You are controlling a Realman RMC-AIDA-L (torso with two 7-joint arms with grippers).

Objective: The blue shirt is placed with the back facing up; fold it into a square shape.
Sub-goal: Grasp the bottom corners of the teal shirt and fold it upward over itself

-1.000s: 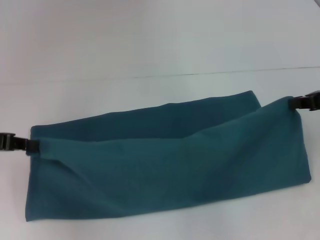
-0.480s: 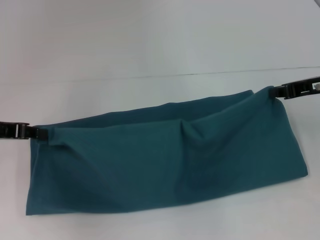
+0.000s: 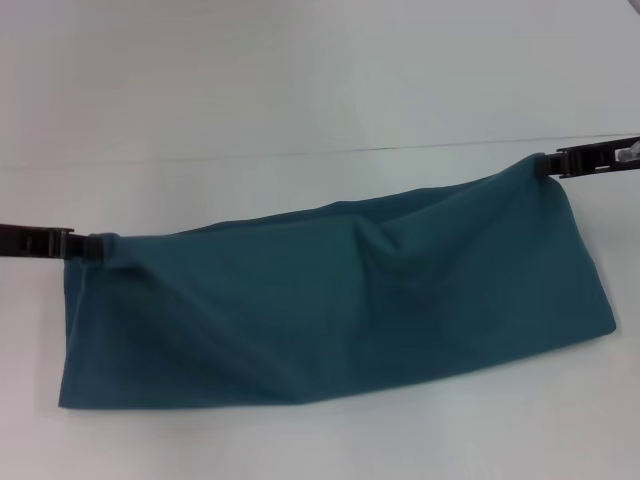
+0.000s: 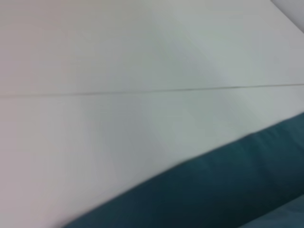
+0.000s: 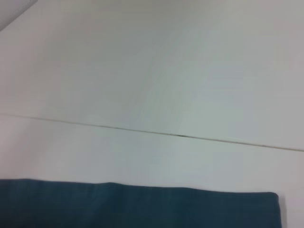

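My right gripper goes on lowering its corner (image 3: 534,178) until it lies flat and then lets go, because both grippers hold the top layer stretched along the blue shirt's far edge (image 3: 345,208).
The blue shirt (image 3: 340,300) lies as a long folded band across the white table, slanting up toward the right in the head view. My left gripper (image 3: 92,246) is shut on its far left corner. My right gripper (image 3: 546,166) is shut on its far right corner. Between them the far edge of the cloth is stretched, with creases near the middle. A strip of the blue shirt (image 4: 213,190) fills one corner of the left wrist view, and the blue shirt (image 5: 137,206) shows as a flat band with a straight edge in the right wrist view.
The white table (image 3: 300,80) extends far behind the shirt, with a thin seam line (image 3: 300,153) running across it. A narrow strip of table shows in front of the shirt's near edge.
Both grippers have carried the top layer's corners away from me, over the back layer. The lower layer that showed behind is now mostly covered, with a thin strip still showing, and the band looks about as tall as before.
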